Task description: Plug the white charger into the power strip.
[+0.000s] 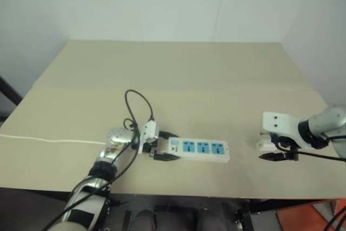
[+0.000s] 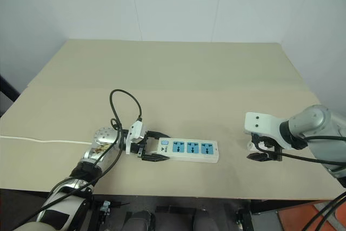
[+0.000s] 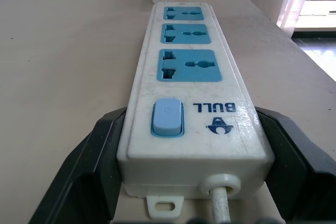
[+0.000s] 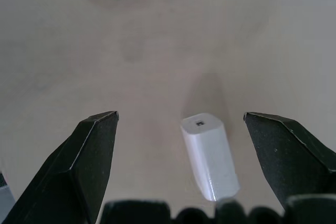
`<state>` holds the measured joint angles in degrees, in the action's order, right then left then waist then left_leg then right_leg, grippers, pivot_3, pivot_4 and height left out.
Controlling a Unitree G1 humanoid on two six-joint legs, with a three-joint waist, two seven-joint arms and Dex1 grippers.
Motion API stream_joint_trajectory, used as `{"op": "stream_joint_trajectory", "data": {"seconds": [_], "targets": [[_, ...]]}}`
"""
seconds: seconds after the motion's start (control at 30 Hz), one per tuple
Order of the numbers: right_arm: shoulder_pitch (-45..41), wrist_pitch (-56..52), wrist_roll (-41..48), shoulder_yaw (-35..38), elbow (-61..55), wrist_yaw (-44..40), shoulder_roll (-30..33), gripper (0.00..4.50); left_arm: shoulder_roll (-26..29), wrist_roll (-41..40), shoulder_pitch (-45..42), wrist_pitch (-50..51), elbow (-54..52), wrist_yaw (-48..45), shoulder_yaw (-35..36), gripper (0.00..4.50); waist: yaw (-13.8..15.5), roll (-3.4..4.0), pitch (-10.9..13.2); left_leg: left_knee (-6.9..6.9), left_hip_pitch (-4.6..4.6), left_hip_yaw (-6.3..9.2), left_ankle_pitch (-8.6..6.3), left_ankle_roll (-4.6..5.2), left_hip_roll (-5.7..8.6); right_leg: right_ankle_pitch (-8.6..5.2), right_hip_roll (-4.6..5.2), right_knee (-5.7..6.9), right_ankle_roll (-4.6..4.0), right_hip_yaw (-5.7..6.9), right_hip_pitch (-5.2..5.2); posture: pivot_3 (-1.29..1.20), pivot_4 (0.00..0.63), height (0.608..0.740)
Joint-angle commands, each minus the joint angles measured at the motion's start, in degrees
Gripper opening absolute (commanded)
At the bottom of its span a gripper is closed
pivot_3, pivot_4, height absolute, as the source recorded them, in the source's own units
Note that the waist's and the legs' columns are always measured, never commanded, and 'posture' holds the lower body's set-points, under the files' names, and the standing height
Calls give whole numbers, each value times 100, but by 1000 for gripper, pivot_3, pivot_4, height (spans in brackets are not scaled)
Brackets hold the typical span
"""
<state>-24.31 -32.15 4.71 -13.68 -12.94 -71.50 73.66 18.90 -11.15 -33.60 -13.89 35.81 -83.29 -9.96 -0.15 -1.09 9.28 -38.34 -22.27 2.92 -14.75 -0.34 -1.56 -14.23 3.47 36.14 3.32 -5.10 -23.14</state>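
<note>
I keep moving in, as the white charger (image 1: 265,145) points lengthwise into my right gripper's open fingers, clear of the power strip, until they can close on its sides (image 4: 210,158).
The power strip (image 1: 203,148), a long white bar with three blue sockets and a blue switch (image 3: 167,118), lies near the table's front edge. My left gripper (image 1: 171,146) is shut on its switch end, one black finger (image 3: 100,145) on each side. To the right lies the white charger (image 4: 210,156), a small white block on its side on the table. My right gripper (image 4: 179,115) hangs open just above it, a finger on either side, not touching. The charger (image 1: 264,145) sits well to the right of the strip's free end.
The strip's thin white cord (image 1: 48,140) runs left across the beige table (image 1: 178,74) to its edge. A black cable loop (image 1: 138,100) rises from my left wrist. A white wall stands behind the table, and the table's front edge is close to both grippers.
</note>
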Motion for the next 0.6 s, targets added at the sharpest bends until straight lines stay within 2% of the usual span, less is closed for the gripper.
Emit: {"op": "stream_joint_trajectory", "data": {"seconds": [0.03,0.27,0.6], "targets": [[-81,425,-426,-196,238,-66,-79,4500,-58,53,69,-1,-86,41,-112,3272,1,0,0,0,1,0,0,0,0,0,0,0,0,0,0,0,150,740],[-390,1269,-1033,-580,1294,-169,-528,4500,-69,67,53,-47,-25,62,-121,3272,-7,2,-1,-4,2,-2,0,0,1,0,0,3,0,-1,0,0,150,740],[-825,2154,-1572,-744,2276,-379,-969,4500,11,60,176,-4,-183,124,-114,3272,-23,4,-2,-6,7,-1,0,0,1,1,0,5,0,-1,6,0,150,740]]}}
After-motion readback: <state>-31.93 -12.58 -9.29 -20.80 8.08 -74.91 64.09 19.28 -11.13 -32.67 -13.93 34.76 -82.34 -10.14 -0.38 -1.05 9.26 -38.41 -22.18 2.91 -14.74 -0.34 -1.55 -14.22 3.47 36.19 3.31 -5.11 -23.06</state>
